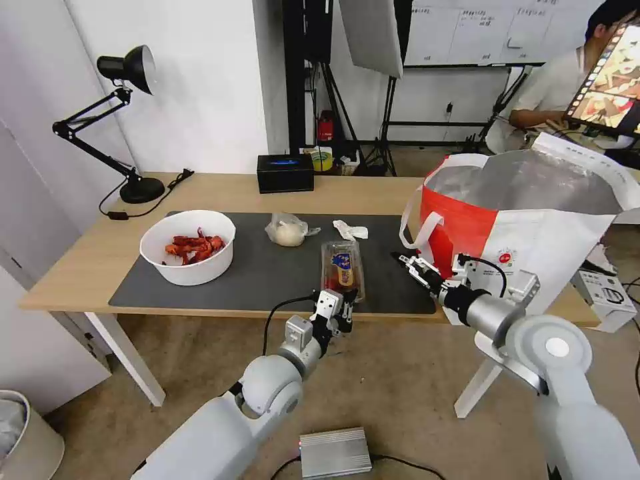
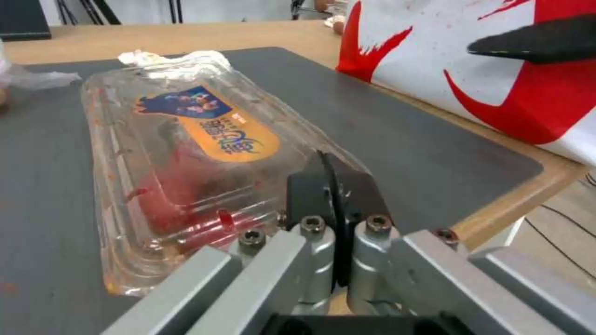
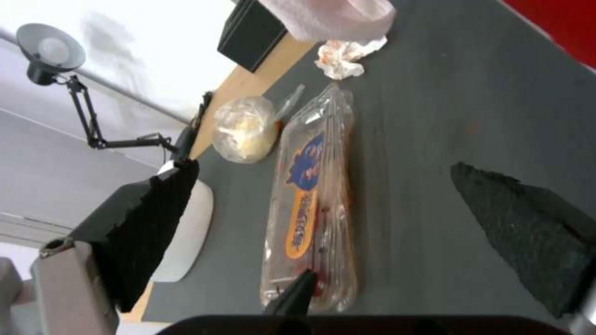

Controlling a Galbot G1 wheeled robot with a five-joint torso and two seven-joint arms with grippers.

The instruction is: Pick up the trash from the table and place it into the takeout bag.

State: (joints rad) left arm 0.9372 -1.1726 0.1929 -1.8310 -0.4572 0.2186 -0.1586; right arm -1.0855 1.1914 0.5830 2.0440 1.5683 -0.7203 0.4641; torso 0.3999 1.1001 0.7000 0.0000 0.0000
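Observation:
The clear clamshell box (image 1: 343, 271) will bend inward between my right gripper's fingers when I lift it, because the see-through side looks thin and creased.
The clear clamshell box (image 1: 342, 267) with red scraps lies flat on the dark mat (image 1: 267, 280) near the table's front edge. My left gripper (image 1: 340, 308) is shut on its near rim (image 2: 332, 186). My right gripper (image 1: 408, 261) hangs open, nothing held, above the mat between the box (image 3: 316, 195) and the takeout bag (image 1: 533, 227), which stands open at the table's right end. The white bowl (image 1: 190, 273) of crayfish shells sits at the mat's left. The clear bag with a whitish lump (image 1: 289, 231) and the crumpled tissue (image 1: 351, 231) lie behind the box.
A black desk lamp (image 1: 127, 120) stands at the table's (image 1: 80, 267) back left corner, and a black box (image 1: 285, 173) sits at the back edge. A grey metal unit (image 1: 335, 452) lies on the floor in front. A white bin (image 1: 27, 433) stands at lower left.

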